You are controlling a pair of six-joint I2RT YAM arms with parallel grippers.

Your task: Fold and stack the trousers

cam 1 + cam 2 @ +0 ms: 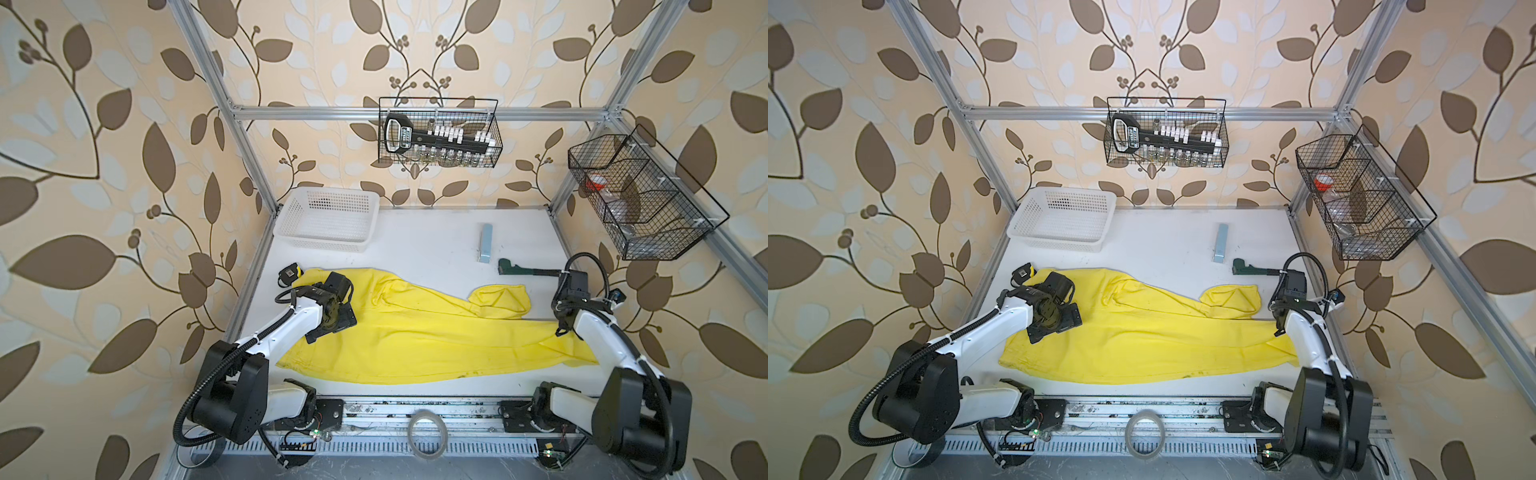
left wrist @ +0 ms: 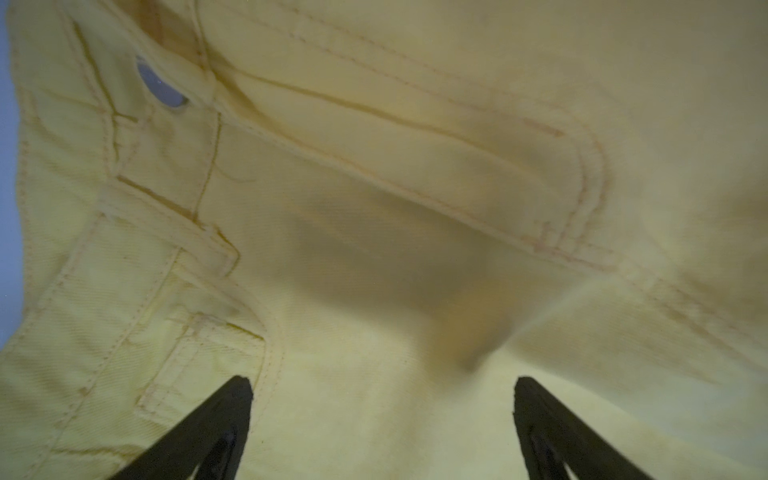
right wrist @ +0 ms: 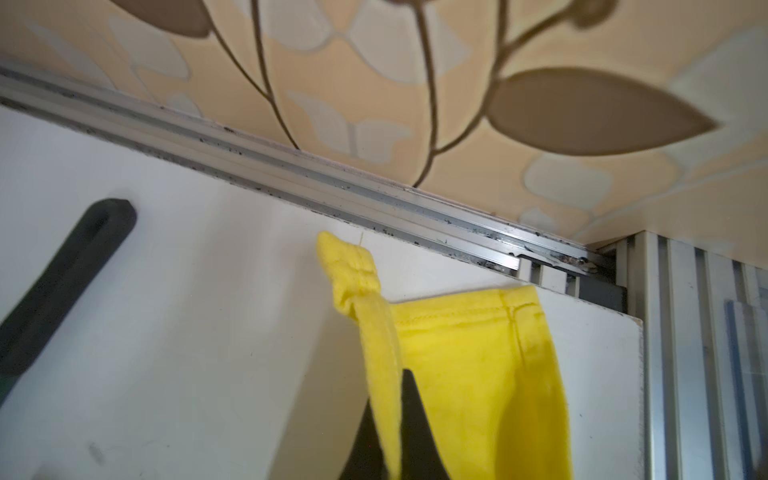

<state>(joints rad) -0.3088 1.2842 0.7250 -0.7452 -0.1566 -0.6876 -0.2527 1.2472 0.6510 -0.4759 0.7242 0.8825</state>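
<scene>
My left gripper should take the far waist corner [image 1: 304, 277] while my right gripper pulls the far leg straight, because that leg is bunched up, its end folded back [image 1: 502, 301].
The yellow trousers [image 1: 415, 340] lie spread across the white table in both top views, waist at the left and legs running right, with one leg end folded back [image 1: 503, 301]. My left gripper [image 2: 382, 386] hovers open just above the waist area beside a front pocket seam, near the button [image 2: 160, 85], with nothing between its fingers. My right gripper [image 3: 392, 399] is shut on the edge of a leg cuff [image 3: 457, 332] at the table's right side, and the pinched hem stands up above the surface. In a top view the right gripper [image 1: 560, 328] sits over that leg end.
A white basket [image 1: 328, 224] stands at the back left. A blue-grey block [image 1: 485, 243] and a green tool with a dark handle [image 1: 509, 266] lie behind the right leg. An aluminium rail [image 3: 332, 183] borders the table. A tape roll [image 1: 427, 432] lies in front.
</scene>
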